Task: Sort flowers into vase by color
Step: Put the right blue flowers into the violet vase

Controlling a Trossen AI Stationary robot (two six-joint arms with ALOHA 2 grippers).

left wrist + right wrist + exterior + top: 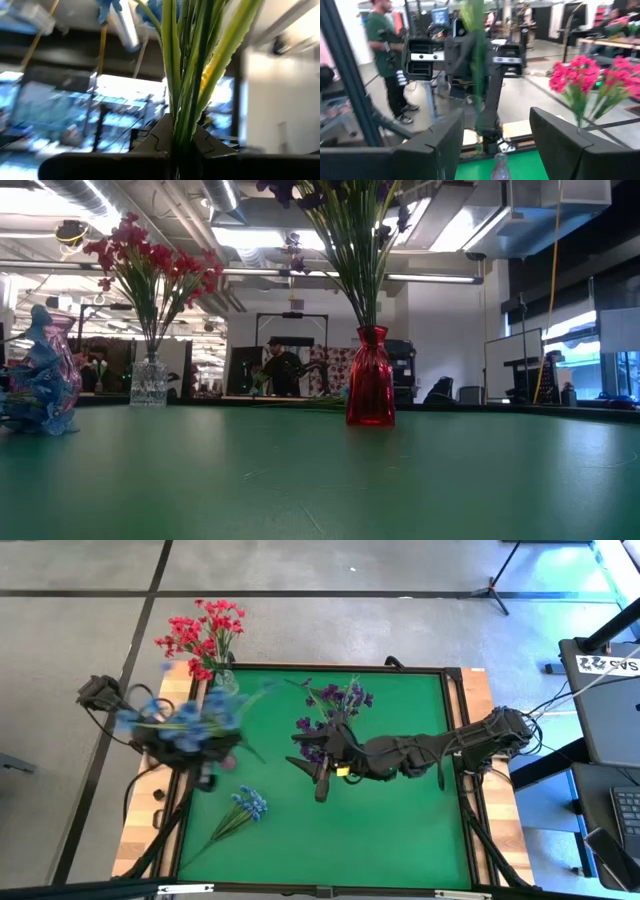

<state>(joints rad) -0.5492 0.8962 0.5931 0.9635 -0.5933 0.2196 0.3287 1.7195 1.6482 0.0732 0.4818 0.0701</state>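
Observation:
The blue flowers' stems [192, 90] are at a slant in the robot's left gripper, so the right gripper should hold the stems' lower part [479, 117] while the left gripper grips them again, straighter.
My left gripper [205, 768] is at the table's left side, shut on a bunch of light blue flowers [183, 726], which shows blurred above the left edge. A small glass vase [500, 167] stands below that arm. Red-pink flowers [203, 635] stand in a clear vase [148, 383] at the far left corner. Dark purple flowers [335, 705] stand in a red vase [370, 390] at mid table. A loose blue sprig [243, 808] lies flat on the green mat. My right gripper [495, 150] hangs open near the red vase and holds nothing. My left gripper pinches the blue bunch's green stems [182, 127] between its two fingers [150, 142], several stems together. The stems run straight out from the fingers, with the blue blossoms [107, 7] at their far end. The bunch is lifted clear of the table.
The green mat [400, 830] has open room on its near and right parts. A violet glass vase [42, 385] stands at the low view's left edge, behind blue flowers. A person [382, 45] walks in the room beyond the table, among stands and equipment.

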